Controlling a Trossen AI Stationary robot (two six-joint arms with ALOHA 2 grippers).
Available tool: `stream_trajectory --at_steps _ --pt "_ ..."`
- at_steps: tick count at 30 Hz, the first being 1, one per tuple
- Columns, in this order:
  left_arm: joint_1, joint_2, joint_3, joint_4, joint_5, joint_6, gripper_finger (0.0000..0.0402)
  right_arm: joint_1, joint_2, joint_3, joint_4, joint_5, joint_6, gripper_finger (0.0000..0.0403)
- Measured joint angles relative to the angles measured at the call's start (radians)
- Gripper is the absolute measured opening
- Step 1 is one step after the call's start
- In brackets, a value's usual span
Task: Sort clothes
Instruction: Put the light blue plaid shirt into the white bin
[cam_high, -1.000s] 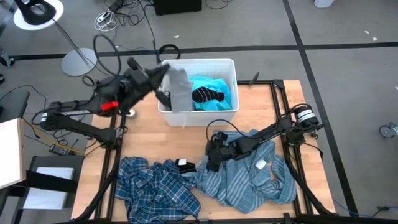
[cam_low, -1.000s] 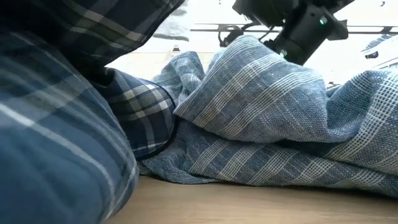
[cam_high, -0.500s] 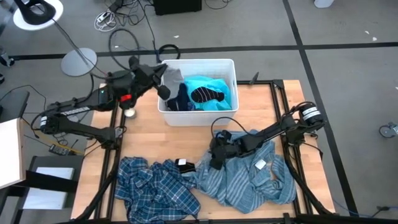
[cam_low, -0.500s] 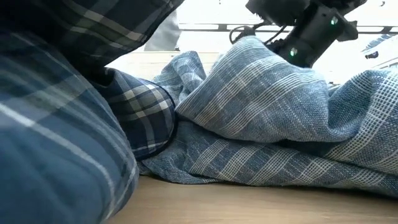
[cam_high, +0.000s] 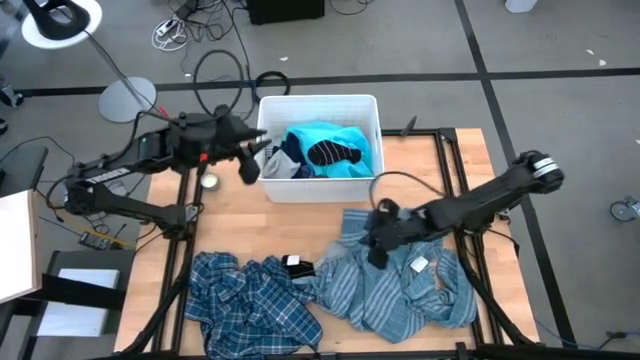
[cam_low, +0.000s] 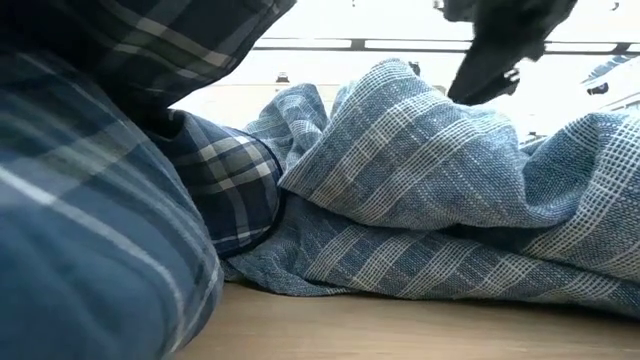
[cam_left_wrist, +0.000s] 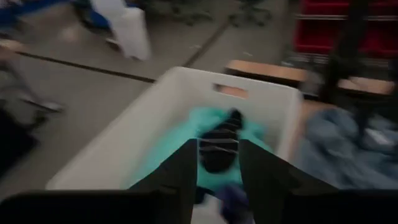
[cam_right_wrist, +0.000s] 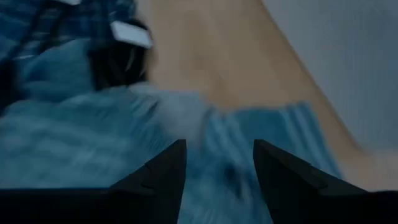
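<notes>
I see plain grey cloth (cam_right_wrist: 180, 114) sticking out past the striped edge, so a separate grey piece will stay behind when I lift the grey-blue striped shirt (cam_high: 405, 295).
A white bin (cam_high: 320, 98) stands at the table's far middle. In it lie a turquoise tee (cam_high: 330, 131), a black piece with white marks (cam_high: 335, 152) and a grey garment (cam_high: 274, 168) at its left end. My left gripper (cam_high: 250, 165) is open just outside the bin's left wall, with nothing between its fingers (cam_left_wrist: 180, 171). My right gripper (cam_high: 375, 243) is open low over the grey-blue striped shirt (cam_high: 400, 290), which is spread on the table's near right. A blue-white plaid shirt (cam_high: 250, 300) lies crumpled at the near left. A small black piece (cam_high: 297, 266) lies between the two shirts.
A small round object (cam_high: 208, 181) sits on the table left of the bin. Dark frame rails (cam_high: 450, 170) run along the table's sides. Bare wood (cam_high: 430, 170) shows right of the bin. In the low view the plaid shirt (cam_low: 100, 200) fills the near left and the striped shirt (cam_low: 420, 160) is bunched up.
My left gripper has let go of the grey garment it held over the bin's left end. The garment has fallen into the bin, and the gripper has drawn back toward the table's left edge. My right gripper has moved toward the table's right edge over the striped shirt.
</notes>
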Motion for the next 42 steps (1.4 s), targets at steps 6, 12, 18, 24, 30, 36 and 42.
stream_trajectory --at_steps 6,12,18,24,30,36,42 --pt "-0.141 -0.028 -0.039 -0.1 0.037 -0.086 0.0124 0.218 -0.093 0.0 -0.186 0.071 0.186 0.0187" --pt "-0.334 -0.086 -0.193 -0.048 -0.056 -0.217 0.0124 0.418 -0.043 -0.071 -0.171 0.257 0.305 0.0187" --pt "-0.492 -0.117 -0.354 0.088 -0.126 -0.318 0.0124 0.44 0.07 -0.238 0.077 0.236 0.393 0.0187" --pt "-0.573 -0.111 -0.437 0.233 -0.155 -0.347 0.0124 0.327 0.192 -0.342 0.432 0.25 0.155 0.0187" --pt "-0.621 -0.097 -0.442 0.284 -0.225 -0.349 0.0124 0.089 0.364 -0.347 0.718 0.079 -0.149 0.0142" --pt "-0.685 -0.081 -0.441 0.215 -0.352 -0.477 0.0119 -0.072 0.395 -0.339 0.9 -0.04 -0.28 0.0019" --pt "-0.798 -0.085 -0.516 0.111 -0.487 -0.64 0.0098 -0.109 0.145 -0.23 0.713 -0.043 -0.429 0.0007"
